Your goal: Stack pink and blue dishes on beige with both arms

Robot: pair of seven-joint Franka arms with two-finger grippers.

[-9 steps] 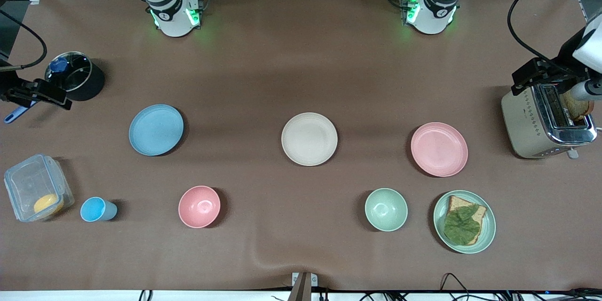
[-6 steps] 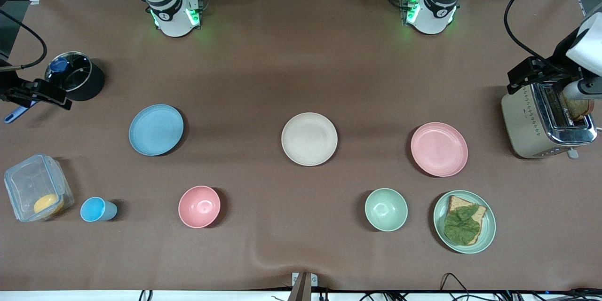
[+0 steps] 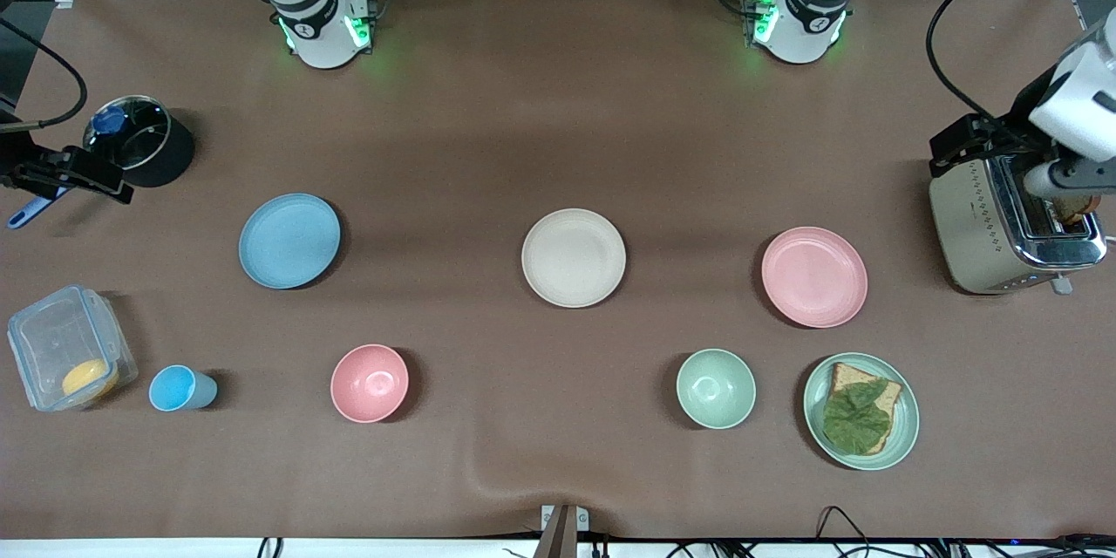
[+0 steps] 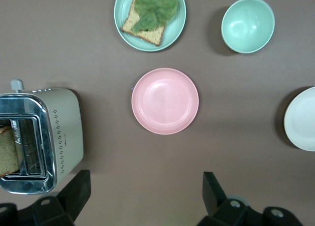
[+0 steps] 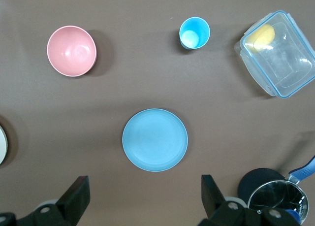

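The pink plate (image 3: 815, 276) looks just as wide as the beige plate's rim (image 3: 575, 258), so it will hide nearly all of the beige plate when the robot lowers it.
The blue plate (image 3: 289, 241) lies toward the right arm's end of the table, the beige plate (image 3: 574, 257) in the middle, and the pink plate (image 3: 814, 276) toward the left arm's end. All three rest flat and apart. My left gripper (image 3: 1059, 181) hangs open and high, over the toaster's edge; the left wrist view shows the pink plate (image 4: 165, 101) below, past its open fingers (image 4: 212, 190). My right gripper (image 3: 68, 174) hangs open and high beside the pot; the right wrist view shows the blue plate (image 5: 155, 140) below it. Neither gripper holds anything.
A toaster (image 3: 976, 222) with toast stands at the left arm's end. A green plate (image 3: 909, 429) with bread and lettuce, a green bowl (image 3: 716, 388), a pink bowl (image 3: 370, 383), a blue cup (image 3: 179, 388) and a clear box (image 3: 52, 340) lie nearer the front camera. A lidded pot (image 3: 144, 144) sits at the right arm's end.
My left gripper has shifted slightly over the toaster toward the table's middle. The right arm and all the plates have stayed put.
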